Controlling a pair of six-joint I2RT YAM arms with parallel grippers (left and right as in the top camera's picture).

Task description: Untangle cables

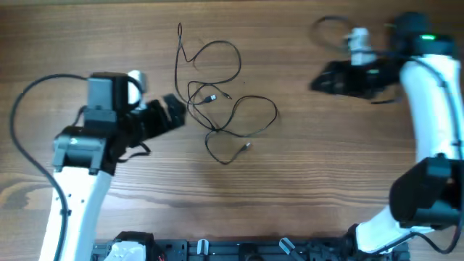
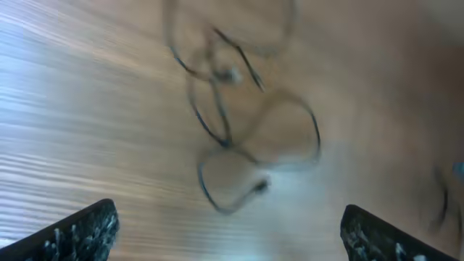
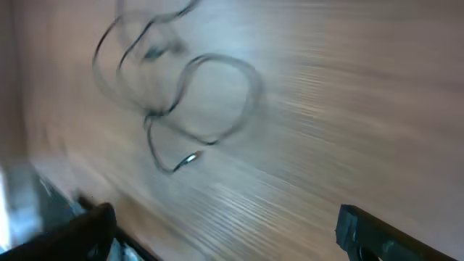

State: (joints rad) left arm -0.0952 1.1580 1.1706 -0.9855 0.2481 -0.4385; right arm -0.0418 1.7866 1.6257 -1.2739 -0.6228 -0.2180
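Observation:
One cable lies across the other (image 1: 214,129) in the tangle, so next my right gripper moves back, grabs its protruding loop (image 1: 274,114) and brings that cable away from the other.
A tangle of thin black cables (image 1: 217,94) lies in loops on the wooden table, middle of the overhead view, with small plugs at the loose ends. It also shows blurred in the left wrist view (image 2: 246,138) and the right wrist view (image 3: 181,101). My left gripper (image 1: 176,110) is open and empty, just left of the tangle, not touching it. In its wrist view the jaws (image 2: 228,232) stand wide apart. My right gripper (image 1: 322,78) is open and empty, well to the right of the tangle; its jaws (image 3: 225,232) are wide apart over bare wood.
The wooden table (image 1: 312,174) fills the overhead view. A black rail with fixtures (image 1: 217,250) runs along the front edge. The right arm's own cable (image 1: 330,29) loops at the back right.

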